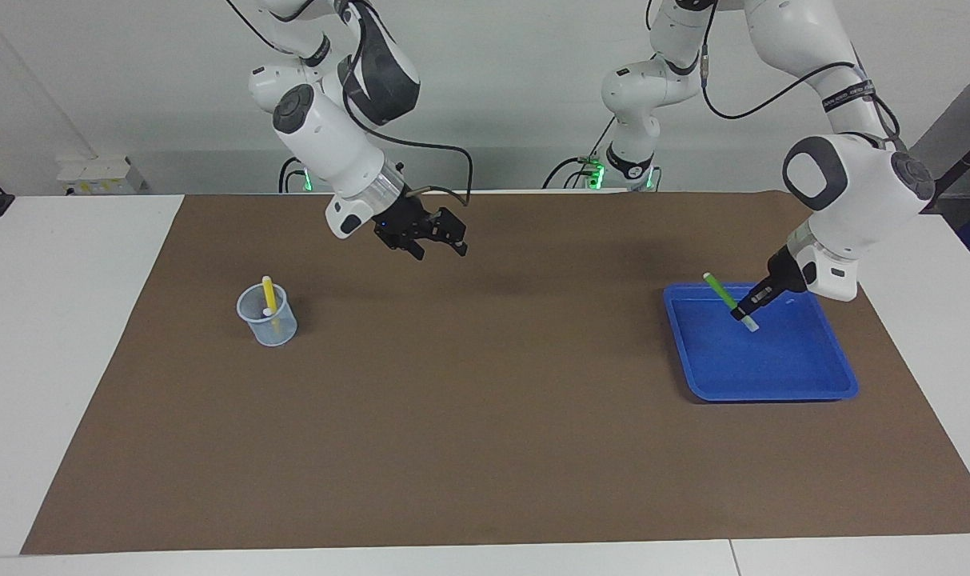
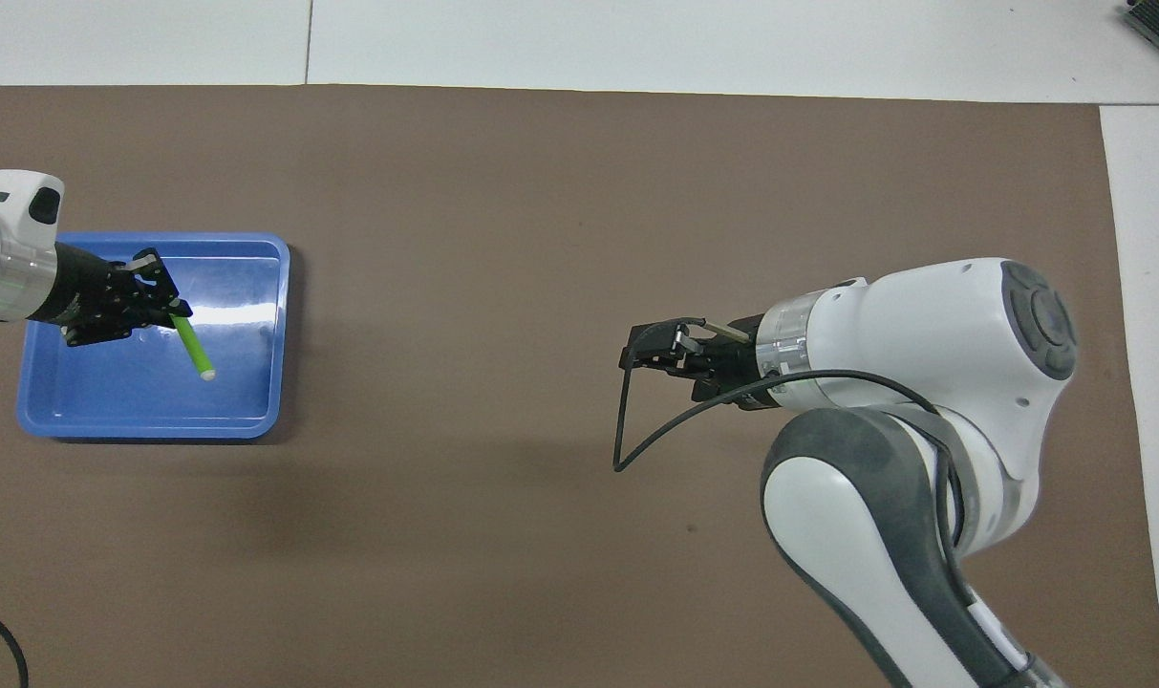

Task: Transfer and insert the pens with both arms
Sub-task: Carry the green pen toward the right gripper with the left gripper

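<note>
Next, I take the green pen's loose end (image 1: 712, 282) with my right gripper, meeting my left gripper midway first, because the clear cup (image 1: 271, 322) stands across the mat from my left gripper.
My left gripper (image 1: 747, 309) is shut on the bright green pen (image 1: 719, 289) and holds it tilted in the air over the blue tray (image 1: 772, 390), pale end down. In the overhead view the left gripper (image 2: 165, 307) grips the green pen (image 2: 193, 344) near its upper end over the tray (image 2: 149, 426). My right gripper (image 1: 439, 246) is open and empty, in the air over the brown mat, also seen in the overhead view (image 2: 639, 354). The yellow pen (image 1: 268, 291) stands in a clear cup (image 1: 269, 324). The purple pen is out of view.
A brown mat (image 1: 485, 448) covers most of the white table. The tray holds no other pen. The clear cup stands toward the right arm's end; in the overhead view my right arm (image 2: 923, 382) hides it.
</note>
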Tool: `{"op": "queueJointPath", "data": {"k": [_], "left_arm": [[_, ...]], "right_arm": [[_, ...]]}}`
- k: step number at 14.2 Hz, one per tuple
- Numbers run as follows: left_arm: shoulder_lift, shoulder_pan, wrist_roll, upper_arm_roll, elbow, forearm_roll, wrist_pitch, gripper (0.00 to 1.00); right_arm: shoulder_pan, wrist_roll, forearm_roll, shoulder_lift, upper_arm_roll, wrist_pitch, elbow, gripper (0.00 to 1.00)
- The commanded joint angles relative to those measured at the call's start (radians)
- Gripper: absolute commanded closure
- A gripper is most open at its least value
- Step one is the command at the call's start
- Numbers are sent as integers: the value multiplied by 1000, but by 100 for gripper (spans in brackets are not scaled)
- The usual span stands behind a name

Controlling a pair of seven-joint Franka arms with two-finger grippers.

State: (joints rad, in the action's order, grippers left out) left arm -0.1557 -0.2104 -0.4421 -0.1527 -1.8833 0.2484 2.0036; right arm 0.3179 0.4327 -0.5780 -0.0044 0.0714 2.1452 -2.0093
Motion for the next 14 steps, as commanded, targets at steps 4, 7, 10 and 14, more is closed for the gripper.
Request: {"op": "queueJointPath", "data": {"k": [4,7,10,14], "left_arm": [[90,89,-360,8,-29,167,-37,100],[126,140,-553,8,-39,235,-29,100],[204,173,-667,8,-100,323,-5,100],[298,247,-822,8,-213,368,76,100]], "right_arm": [[15,32,-32,-9,1,30,-13,0],[17,43,-40,-9,1,30,-11,0],[17,43,-62,-9,1,44,-12,0],[17,43,-62,-9,1,45,-11,0]]}}
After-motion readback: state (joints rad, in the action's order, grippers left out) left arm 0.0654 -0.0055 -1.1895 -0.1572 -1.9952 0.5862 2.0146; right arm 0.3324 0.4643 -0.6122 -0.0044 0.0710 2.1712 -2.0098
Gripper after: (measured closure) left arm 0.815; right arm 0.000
